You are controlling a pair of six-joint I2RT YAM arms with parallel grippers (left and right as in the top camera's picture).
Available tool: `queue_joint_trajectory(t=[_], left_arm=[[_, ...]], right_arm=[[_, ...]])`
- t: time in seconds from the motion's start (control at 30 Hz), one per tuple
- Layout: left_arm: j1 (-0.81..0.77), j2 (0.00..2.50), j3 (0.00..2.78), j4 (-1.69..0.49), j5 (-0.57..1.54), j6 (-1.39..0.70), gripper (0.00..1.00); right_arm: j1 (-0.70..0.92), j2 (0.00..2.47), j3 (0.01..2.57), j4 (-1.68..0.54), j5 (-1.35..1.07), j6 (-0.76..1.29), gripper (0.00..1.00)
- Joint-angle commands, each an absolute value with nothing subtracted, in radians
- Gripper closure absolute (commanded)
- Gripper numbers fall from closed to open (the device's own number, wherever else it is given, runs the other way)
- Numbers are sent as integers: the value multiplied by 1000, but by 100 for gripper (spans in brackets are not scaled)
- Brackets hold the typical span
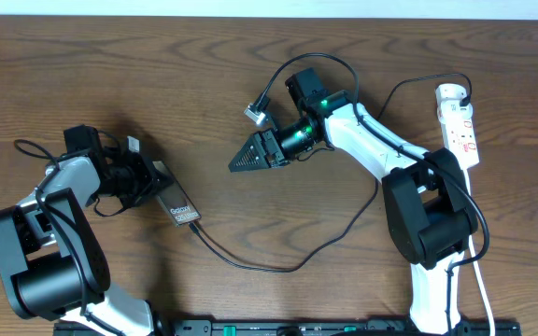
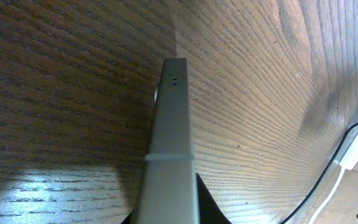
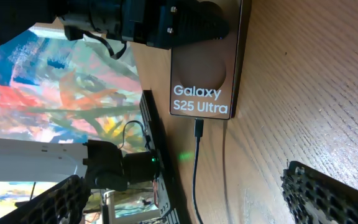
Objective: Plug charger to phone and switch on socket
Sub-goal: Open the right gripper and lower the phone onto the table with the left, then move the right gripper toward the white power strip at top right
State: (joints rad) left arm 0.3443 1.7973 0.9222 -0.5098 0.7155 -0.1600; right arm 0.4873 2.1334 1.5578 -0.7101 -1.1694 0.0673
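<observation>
I can see the charger plugged in and the phone tilted up on edge [image 1: 176, 201], so next my left gripper puts the phone down flat on the wood [image 1: 195, 191] before I turn on the socket.
The phone [image 1: 179, 207] is held tilted above the wooden table at the left, its "Galaxy" end pointing to the front. My left gripper [image 1: 149, 182] is shut on its far end. In the left wrist view the phone's grey edge [image 2: 171, 124] runs up from between the jaws. The charger [image 1: 278, 266], a thin black cable, has its plug tip [image 3: 198, 127] seated in the phone [image 3: 204, 68] below the lettering. My right gripper [image 1: 250, 157] hovers open and empty to the phone's right, pointing at it, its fingers [image 3: 328, 193] wide apart. The white socket [image 1: 459, 126] lies at the far right.
The charger cable loops across the table's middle and up towards the white socket. A white cord [image 1: 484, 289] runs from the socket to the front edge. A black rail [image 1: 288, 327] lines the table's front.
</observation>
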Motion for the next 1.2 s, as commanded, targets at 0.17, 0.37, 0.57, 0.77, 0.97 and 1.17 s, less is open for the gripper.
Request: queue_joint_trajectory(t=[0.17,0.37,0.57,0.77,0.97,1.17], left_arm=[[346,1792,907,-519,687,-142,83],[346,1792,907,-523,687,-143,83],[346,1792,907,-535,687,-142,65],[346,1792,907,-542,687,-142,61],[346,1792,907,-542,687,-142,60],[346,1792,907,-554,687,-142,59]], right_arm=[[479,2127,1569,-711,-1177,51,1],[479,2127,1569,-714,-1177,51,1],[479,2127,1569,-719,-1177,50,1],[479,2127,1569,-723,-1177,47,1],[479,2127,1569,-723,-1177,47,1],[479,2127,1569,-726,-1177,46,1]])
